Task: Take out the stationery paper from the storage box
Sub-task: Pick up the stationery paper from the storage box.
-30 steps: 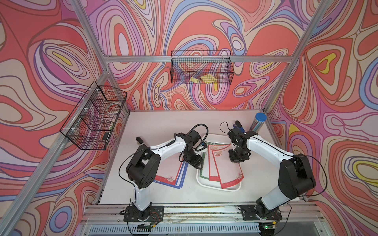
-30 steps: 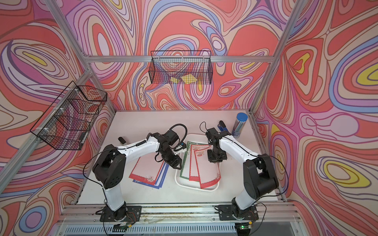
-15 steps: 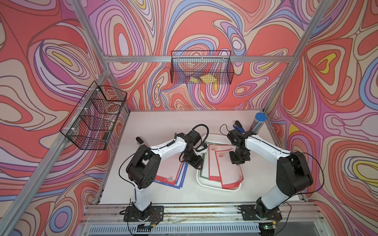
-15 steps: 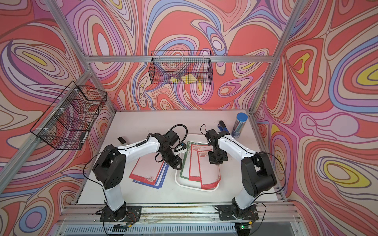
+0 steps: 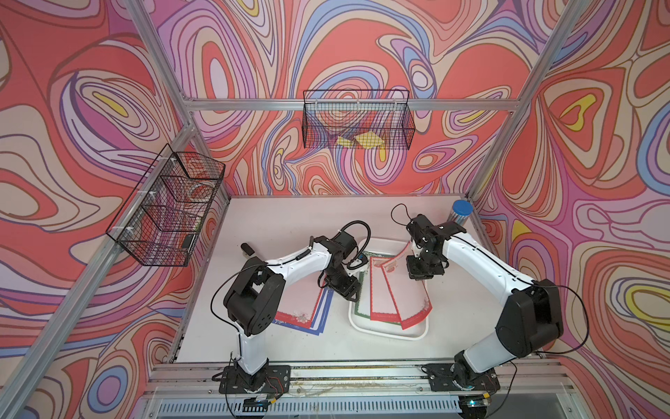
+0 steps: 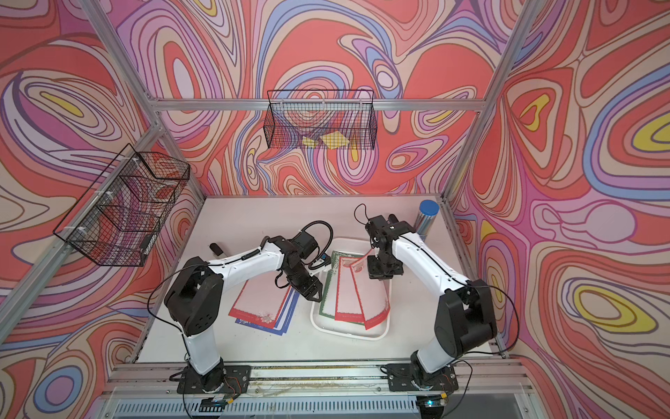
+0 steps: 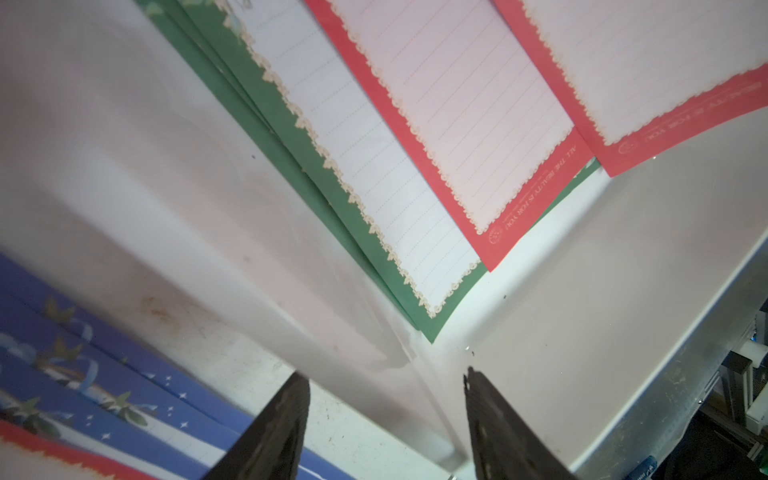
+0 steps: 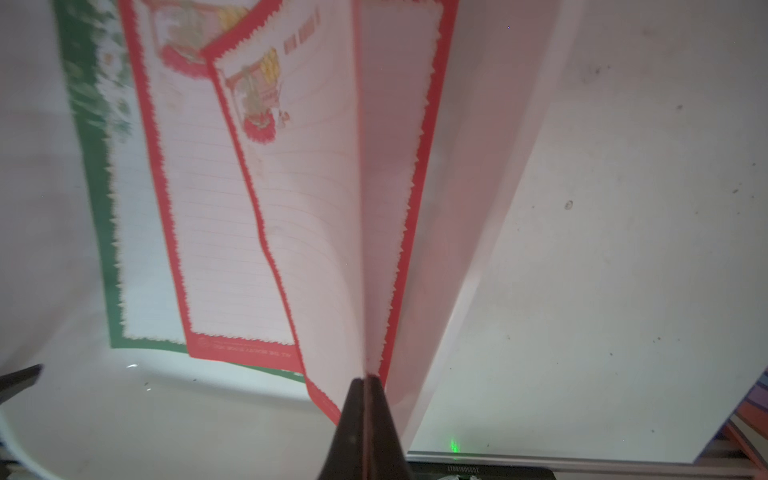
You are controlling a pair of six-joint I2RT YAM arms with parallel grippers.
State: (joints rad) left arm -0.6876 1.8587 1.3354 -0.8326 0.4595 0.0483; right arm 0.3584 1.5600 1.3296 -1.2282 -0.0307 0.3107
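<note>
The robot's right gripper is holding the top red-bordered sheet [image 5: 409,296] and the sheet's opposite edge is free, so the left gripper should keep moving up, open, and close on that edge [image 5: 393,297].
The storage box [image 5: 387,333] [image 6: 348,333] is a shallow white tray between the two arms. Stationery paper lies in it: green-bordered sheets [image 5: 363,301] [image 7: 374,187] under two red-bordered ones [image 5: 380,297]. My right gripper [image 5: 420,275] [image 8: 365,380] is shut on the edge of the top red-bordered sheet [image 8: 316,208] [image 6: 373,297], whose gripped side curls up off the box. My left gripper [image 5: 351,295] [image 7: 384,378] is open at the box's left side, its fingers either side of the rim, holding nothing.
A pile of red- and blue-bordered sheets [image 5: 301,308] [image 7: 83,374] lies on the table left of the box, under the left arm. A blue-capped cylinder [image 5: 460,214] stands at the back right. Wire baskets hang on the back wall [image 5: 357,119] and left wall [image 5: 166,206].
My right gripper has closed on the top red sheet's edge and lifted it, so the sheet now curls up. The left arm has stayed put.
</note>
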